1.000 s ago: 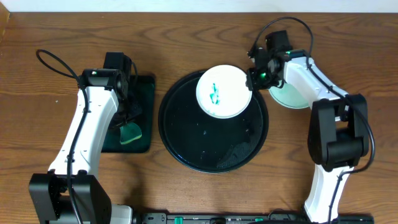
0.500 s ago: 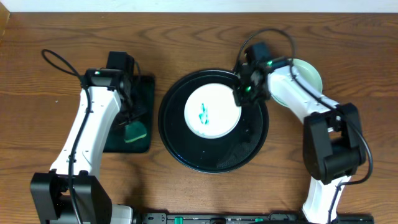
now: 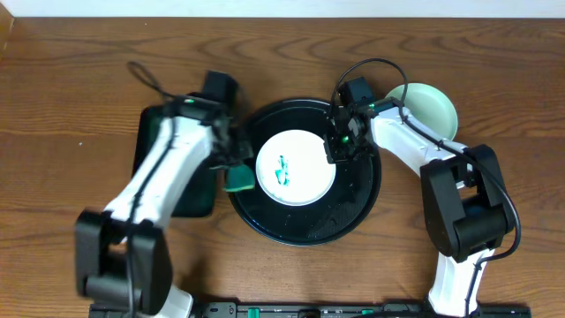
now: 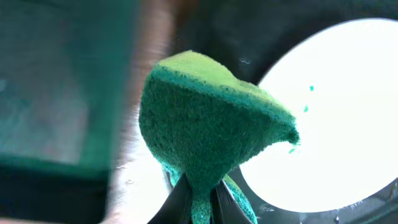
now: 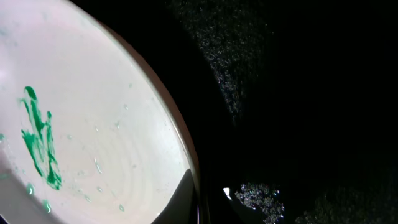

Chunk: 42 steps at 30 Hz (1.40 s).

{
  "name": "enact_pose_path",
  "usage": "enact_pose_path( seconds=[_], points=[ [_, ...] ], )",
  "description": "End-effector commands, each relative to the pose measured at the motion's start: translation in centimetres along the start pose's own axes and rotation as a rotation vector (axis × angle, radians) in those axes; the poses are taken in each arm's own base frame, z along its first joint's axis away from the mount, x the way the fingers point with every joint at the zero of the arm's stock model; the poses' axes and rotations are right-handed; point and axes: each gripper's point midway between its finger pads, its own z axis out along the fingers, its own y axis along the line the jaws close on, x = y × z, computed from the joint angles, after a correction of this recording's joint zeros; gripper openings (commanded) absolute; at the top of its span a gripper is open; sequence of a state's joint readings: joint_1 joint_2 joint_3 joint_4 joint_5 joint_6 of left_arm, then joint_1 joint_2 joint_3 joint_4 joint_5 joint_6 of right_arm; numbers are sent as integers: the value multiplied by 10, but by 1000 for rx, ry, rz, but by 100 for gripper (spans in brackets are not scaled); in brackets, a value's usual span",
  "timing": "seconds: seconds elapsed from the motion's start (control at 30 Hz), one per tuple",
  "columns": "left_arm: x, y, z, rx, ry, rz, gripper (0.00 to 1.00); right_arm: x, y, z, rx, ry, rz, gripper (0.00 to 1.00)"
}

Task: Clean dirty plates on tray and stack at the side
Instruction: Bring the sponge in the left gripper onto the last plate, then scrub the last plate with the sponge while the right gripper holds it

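Note:
The green sponge (image 3: pixel 239 179) sticks out past the white plate's edge, and there is green scribble on the plate's middle, so next my left gripper wipes the sponge inward across the scribble (image 3: pixel 282 170).
A white plate (image 3: pixel 305 181) with green scribble (image 3: pixel 284 168) lies in the middle of the round black tray (image 3: pixel 353 208). My right gripper (image 3: pixel 335 150) is shut on the plate's right rim. In the right wrist view one finger (image 5: pixel 180 202) lies on the plate (image 5: pixel 93 124) over the tray (image 5: pixel 298 93). My left gripper (image 3: pixel 231 166) is shut on a green sponge (image 3: pixel 239 182) over the tray's left rim, just left of the plate. In the left wrist view the sponge (image 4: pixel 205 124) bulges out past the left gripper (image 4: pixel 200 199), with the plate (image 4: pixel 336 124) to its right.
A pale plate (image 3: pixel 433 108) rests on the table right of the tray, partly behind my right arm. A rectangular black tray (image 3: pixel 177 199) sits left of the round one, mostly under my left arm. Water drops glisten on the round tray's floor (image 5: pixel 261 193).
My left arm has swung right, carrying the sponge from the rectangular tray to the round tray's left rim. The right gripper has shifted the plate left to the tray's middle.

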<state>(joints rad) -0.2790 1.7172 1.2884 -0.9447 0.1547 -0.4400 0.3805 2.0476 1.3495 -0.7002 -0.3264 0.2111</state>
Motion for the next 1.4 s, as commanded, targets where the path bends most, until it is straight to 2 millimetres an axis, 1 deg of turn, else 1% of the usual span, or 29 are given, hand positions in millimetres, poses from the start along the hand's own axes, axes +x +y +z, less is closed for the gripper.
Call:
enact_pose_path(
  seconds=[0.0,0.17,0.27,0.37,0.43,0.6,0.7,0.8,0.9,0.97,1.0,1.03,1.1,1.17,1.23,1.3,1.37],
  points=[
    [18,-25,25,32,84,58,7,7,-5,7,15,17,31,1],
    [26,-55,56,42,97,137,7,7,-5,7,15,17,30,1],
    [28,-65,68,46,95,163,7,7,-4,7,15,18,23,1],
    [26,-71,80,51,95,150,7,8,-3,8,14,20,18,1],
    [26,-78,88,89,112,140,7,8,-2,8,14,20,17,1],
    [37,-107,105,245,205,131,7,9,-2,8,15,24,18,1],
    [46,-127,107,359,262,133,7,9,-2,8,14,25,17,1],
    [48,-145,101,456,279,153,7,9,-1,8,11,25,10,1],
    [47,-164,91,569,288,179,7,10,-1,8,11,26,9,1],
    [46,-168,89,591,282,187,7,10,-1,8,11,27,10,1],
    [44,-166,90,578,274,185,7,10,-1,8,11,28,10,1],
    [42,-159,95,535,259,176,7,10,-1,8,11,29,10,1],
    [36,-138,105,417,229,147,7,11,-1,8,9,30,10,1],
    [30,-107,115,266,200,111,7,11,0,8,8,31,10,1],
    [25,-79,119,137,178,85,7,11,0,8,8,31,10,1],
    [18,-45,120,-14,148,61,7,11,0,8,8,31,10,1],
    [11,-12,118,-166,110,31,7,11,0,8,8,31,10,1]
  ],
)
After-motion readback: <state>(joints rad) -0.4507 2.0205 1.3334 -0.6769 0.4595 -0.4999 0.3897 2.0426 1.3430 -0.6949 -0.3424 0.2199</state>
